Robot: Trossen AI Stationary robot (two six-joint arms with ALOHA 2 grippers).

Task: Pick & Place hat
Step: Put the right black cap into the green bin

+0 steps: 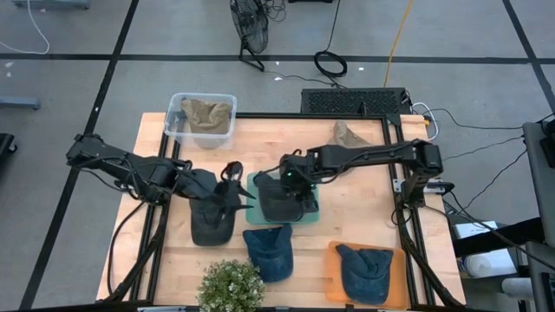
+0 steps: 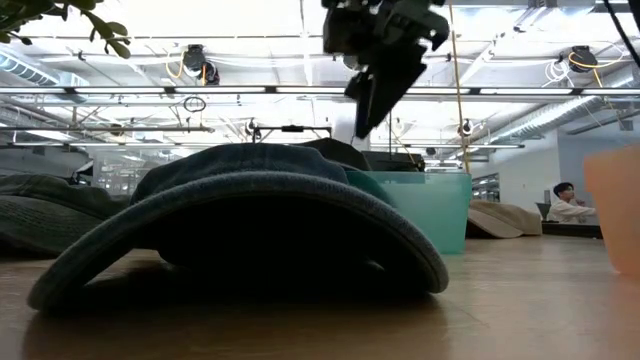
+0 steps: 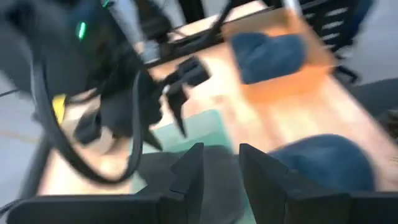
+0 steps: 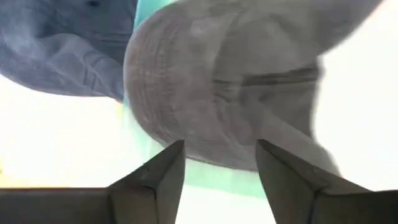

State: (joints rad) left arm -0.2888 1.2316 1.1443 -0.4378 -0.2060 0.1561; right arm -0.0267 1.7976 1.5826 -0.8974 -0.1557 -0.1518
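Observation:
The dark grey hat's top is folded in the teal tray, so I should grab the hat's near side with my right gripper, helped by my left gripper, and straighten it.
A dark grey hat lies on the teal tray at the middle of the table. My right gripper hangs just above it, open. In the right wrist view the hat shows beyond the spread fingers, apart from them. A second dark grey hat lies on the bare wood left of the tray. My left gripper hovers over that hat's right side. Its fingers stand a little apart with nothing between them.
A blue hat lies near the front edge, beside a potted plant. Another blue hat rests on an orange tray at the front right. A clear bin holding a tan hat stands at the back left. A tan hat lies at the back right.

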